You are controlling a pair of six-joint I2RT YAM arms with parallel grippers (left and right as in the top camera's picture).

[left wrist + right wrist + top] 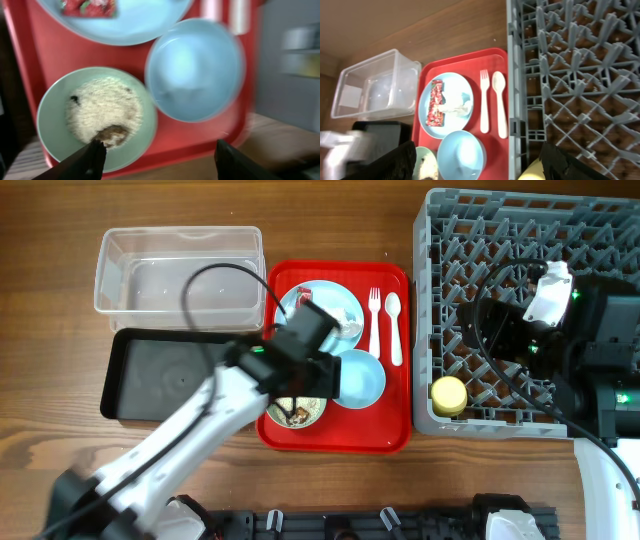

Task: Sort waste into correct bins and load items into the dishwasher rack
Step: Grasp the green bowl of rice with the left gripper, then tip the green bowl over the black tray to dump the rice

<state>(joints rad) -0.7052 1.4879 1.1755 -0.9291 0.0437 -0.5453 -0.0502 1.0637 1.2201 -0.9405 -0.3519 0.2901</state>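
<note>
My left gripper should grip the pale green bowl, still with rice and brown scraps (299, 413) inside, by its rim and empty it into the black tray (160, 385) before rack loading.
On the flat red tray, a light blue plate (322, 308) holds the red wrapper (436, 102) and white tissue (456, 106). The white fork (375, 320) and spoon (393, 326) lie beside it. The light blue bowl (360, 378) is empty. The pale green bowl (95, 117) holds rice and brown scraps (112, 134). My left gripper (160, 150) is open above the tray's front, its left finger over the green bowl; it also shows in the overhead view (312, 380). My right gripper (477, 155) is open and empty above the grey rack (530, 240). The yellow cup (449, 394) sits in the rack's front left corner.
The clear tub (180, 270) stands at the back left, empty. The black tray (165, 375) lies in front of it, left of the red tray (335, 435). The rack stands against the red tray's right edge.
</note>
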